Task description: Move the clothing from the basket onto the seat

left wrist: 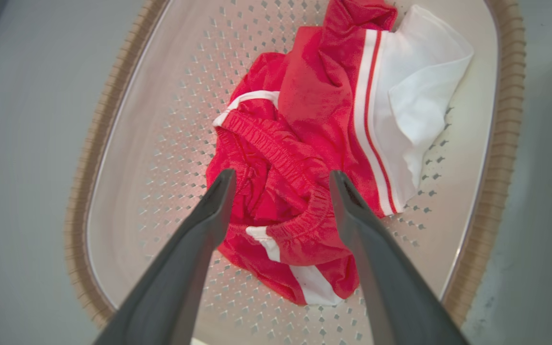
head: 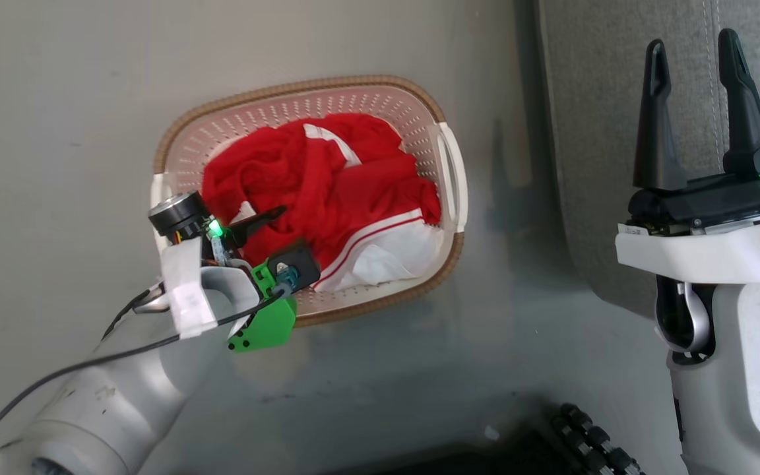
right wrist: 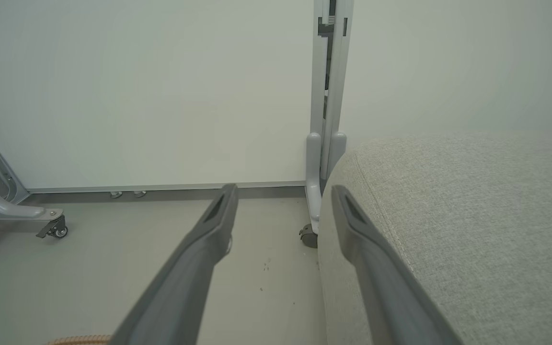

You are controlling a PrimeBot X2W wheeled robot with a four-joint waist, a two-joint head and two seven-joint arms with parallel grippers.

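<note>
The bunched red garment (head: 254, 170) rests loosely against the striped piece (head: 385, 237), so the striped piece should stay behind in the basket when the robot carries the garment out.
The cream perforated basket (head: 301, 89) stands on the grey floor with the red clothing (head: 327, 185) heaped inside. My left gripper (head: 274, 241) hangs open over the basket's near-left part, pointing down. In the left wrist view its fingers straddle a bunched red garment with an elastic band (left wrist: 281, 191), just above it, nothing gripped. A red piece with white panels and stripes (left wrist: 415, 96) lies beyond. The basket's base (left wrist: 161, 143) shows around the heap. My right gripper (head: 696, 112) is open and empty, raised by the grey seat (head: 604, 132); the seat's rounded edge (right wrist: 448, 215) lies to its right.
A wheeled white partition post (right wrist: 326, 120) stands against the wall behind the seat's corner. A grey caster frame (right wrist: 12, 211) sits at the far left of the floor. My base's dark wheel (head: 591, 442) shows at the bottom. A strip of grey floor (head: 505, 251) separates the basket from the seat.
</note>
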